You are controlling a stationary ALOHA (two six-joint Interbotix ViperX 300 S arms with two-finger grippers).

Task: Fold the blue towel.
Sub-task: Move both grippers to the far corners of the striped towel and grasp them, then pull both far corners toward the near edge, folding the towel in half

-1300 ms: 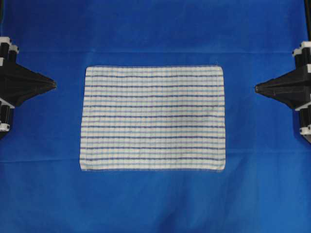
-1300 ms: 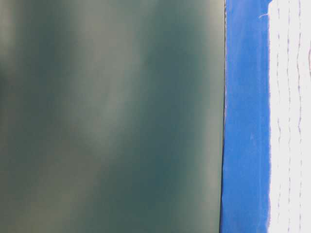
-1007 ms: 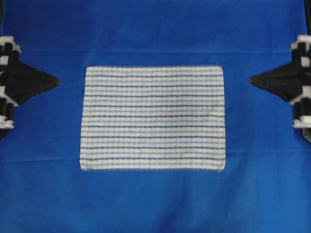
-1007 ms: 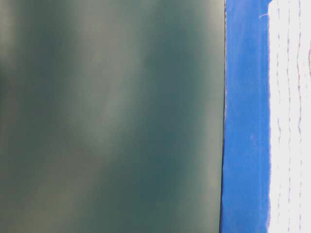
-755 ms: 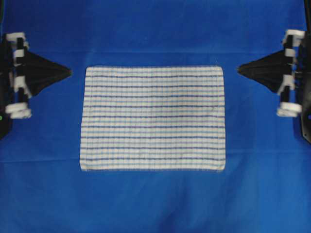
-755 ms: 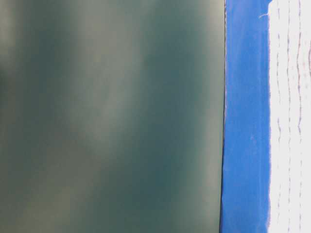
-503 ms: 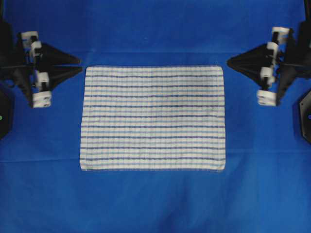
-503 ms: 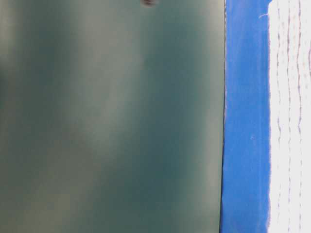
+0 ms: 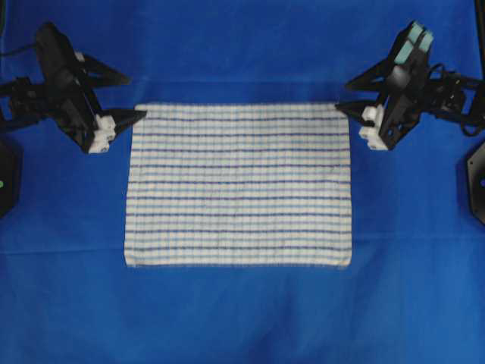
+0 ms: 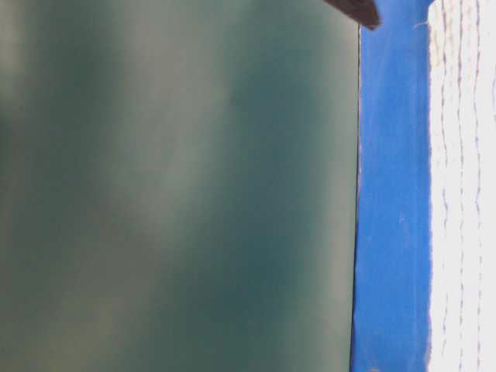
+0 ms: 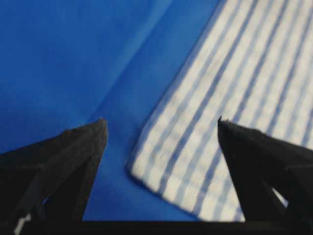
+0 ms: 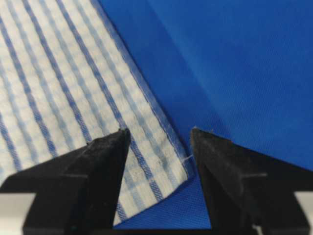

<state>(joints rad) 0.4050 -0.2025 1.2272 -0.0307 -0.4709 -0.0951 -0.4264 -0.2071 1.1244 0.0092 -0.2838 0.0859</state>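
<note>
I expect the towel's far half to fold over when I carry the towel's corners, while the striped towel's near edge stays in place because it lies spread flat.
The towel, white with thin blue stripes, lies flat and unfolded in the middle of the overhead view. My left gripper hovers open at its far left corner, and in the left wrist view that corner sits between the spread fingertips of the towel. My right gripper stands open at the far right corner. In the right wrist view its open tips straddle that corner of the towel. Neither gripper holds any cloth. The table-level view shows the towel's edge and one dark fingertip.
A plain solid-blue table covering with faint creases spreads under everything. Black arm bases sit at the left edge and right edge. A blurred dark-green surface fills most of the table-level view.
Both grippers have come in from the table's sides toward the towel's far corners and have gone from shut to open. The towel has not moved.
</note>
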